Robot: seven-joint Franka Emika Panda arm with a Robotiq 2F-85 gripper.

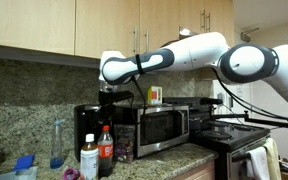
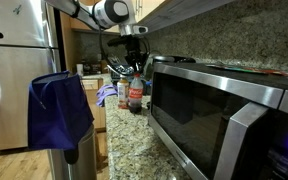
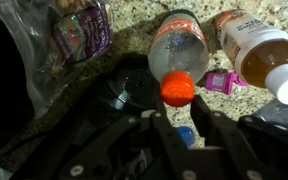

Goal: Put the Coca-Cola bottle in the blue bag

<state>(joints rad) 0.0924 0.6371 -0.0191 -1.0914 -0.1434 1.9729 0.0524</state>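
My gripper should open its fingers wide and lower them around the Coca-Cola bottle (image 3: 179,47) before it closes, because the red cap (image 3: 178,89) is beyond the ends of its narrowed fingers.
The Coca-Cola bottle (image 1: 105,150) stands upright on the granite counter, with dark cola, a red label and a red cap (image 3: 178,89). It also shows in an exterior view (image 2: 136,93). My gripper (image 1: 108,101) hangs directly above it, narrowed and empty, also seen in an exterior view (image 2: 134,52). In the wrist view the two fingers (image 3: 177,122) are close together, with the cap just beyond their tips. The blue bag (image 2: 59,110) sits on top of the metal trash can beside the counter, some way from the bottle.
A shorter white-labelled bottle (image 1: 88,158) stands right beside the cola bottle, also in the wrist view (image 3: 256,48). A tall clear bottle (image 1: 57,143), a microwave (image 1: 160,127), a pink object (image 3: 222,82), a plastic packet (image 3: 76,35) and a fridge (image 2: 9,70) are nearby.
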